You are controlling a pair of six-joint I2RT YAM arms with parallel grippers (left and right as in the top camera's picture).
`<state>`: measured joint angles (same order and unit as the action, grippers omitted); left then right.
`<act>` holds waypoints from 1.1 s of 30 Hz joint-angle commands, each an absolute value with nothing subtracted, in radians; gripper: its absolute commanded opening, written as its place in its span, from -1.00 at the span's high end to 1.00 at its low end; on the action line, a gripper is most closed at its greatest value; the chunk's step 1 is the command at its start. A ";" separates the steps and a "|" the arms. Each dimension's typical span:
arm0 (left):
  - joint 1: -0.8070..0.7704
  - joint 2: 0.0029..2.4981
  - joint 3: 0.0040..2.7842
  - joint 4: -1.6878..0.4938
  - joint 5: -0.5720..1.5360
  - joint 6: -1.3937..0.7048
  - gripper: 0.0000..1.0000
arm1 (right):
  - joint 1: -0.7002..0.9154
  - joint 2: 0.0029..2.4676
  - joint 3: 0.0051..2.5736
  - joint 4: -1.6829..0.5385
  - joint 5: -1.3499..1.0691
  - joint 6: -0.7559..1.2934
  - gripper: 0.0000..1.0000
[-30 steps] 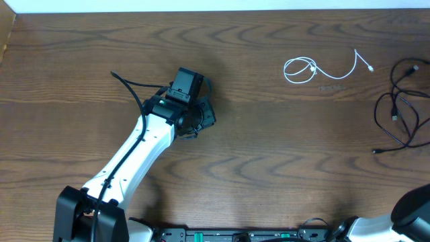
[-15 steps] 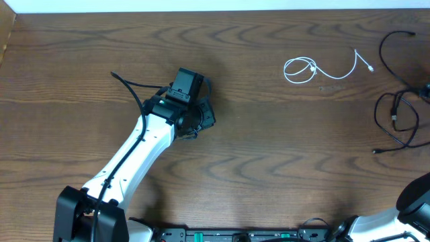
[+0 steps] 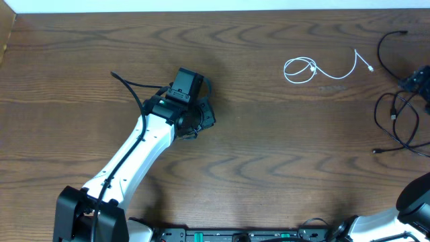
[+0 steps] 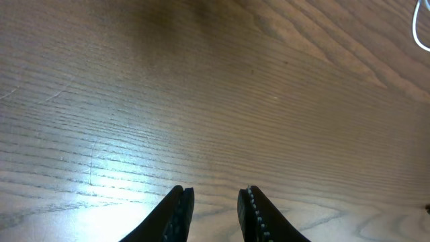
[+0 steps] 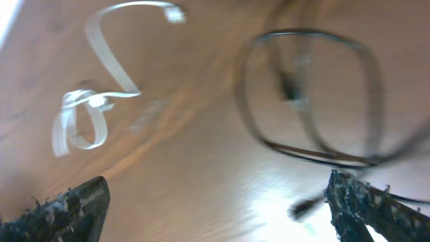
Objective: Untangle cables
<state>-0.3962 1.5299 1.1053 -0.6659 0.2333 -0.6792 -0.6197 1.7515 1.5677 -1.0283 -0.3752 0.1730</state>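
My open right gripper is nearing the white loop (image 3: 300, 70) and should continue until its fingers straddle part of it, as the white cable (image 3: 336, 78) lies free of black cables.
A short white cable (image 3: 316, 69) lies looped on the wooden table (image 3: 269, 154) at the back right; the right wrist view shows it as well (image 5: 87, 114). Thin black cables (image 3: 402, 117) sprawl in loops at the far right, one end reaching toward the back edge (image 3: 402, 32). My right gripper (image 3: 418, 82) hangs over them at the frame edge. In its wrist view the right gripper (image 5: 215, 202) stands wide open and empty, blurred black loops (image 5: 316, 101) ahead. My left gripper (image 3: 203, 115) hovers above the table near the middle; in the left wrist view it (image 4: 215, 212) is slightly open with nothing between the fingers.
The left arm (image 3: 134, 158) stretches from the front left corner toward the table's middle. A white wall strip (image 3: 201, 5) borders the back edge. The arm bases (image 3: 235, 235) line the front edge.
My right gripper has opened wide and come into view at the right edge. One black cable loop has swung toward the back edge. The left arm has not moved.
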 commanded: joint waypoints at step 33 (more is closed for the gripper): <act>-0.394 1.532 1.097 -0.665 0.215 -0.665 0.44 | 0.088 2.038 1.640 -0.661 -0.235 0.406 -0.81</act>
